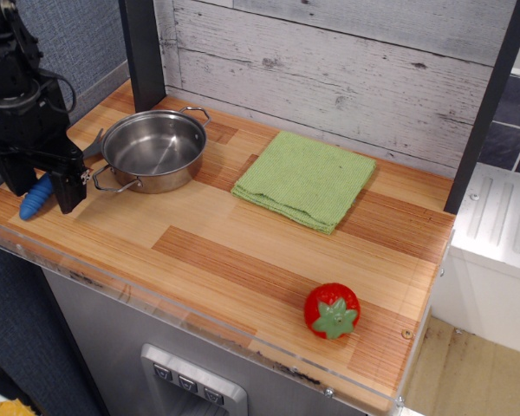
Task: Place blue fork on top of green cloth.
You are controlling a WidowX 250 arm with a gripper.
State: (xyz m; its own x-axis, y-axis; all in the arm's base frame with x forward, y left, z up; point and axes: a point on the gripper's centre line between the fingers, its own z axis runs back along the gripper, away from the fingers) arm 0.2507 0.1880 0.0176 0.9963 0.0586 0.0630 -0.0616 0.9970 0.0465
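The steel pan's handle (113,181) is crowded by the gripper's finger, so the pan (154,151) will slide toward the green cloth when the robot carries the blue fork.
The blue fork (33,201) lies at the far left of the wooden counter, left of the steel pan. Only the lower end of its blue handle shows, plus a bit of the grey head (92,148) by the pan's handle. My black gripper (42,186) is low over the fork with one finger on each side of the handle. Its jaws stand apart, and I see no grip on the handle. The green cloth (305,178) lies folded at the middle back of the counter, well to the right of the gripper, with nothing on it.
A steel pan (153,149) stands between the fork and the cloth. A red toy strawberry (332,310) sits near the front right corner. A dark post (143,52) rises behind the pan. The counter's front edge (113,282) has a clear plastic lip.
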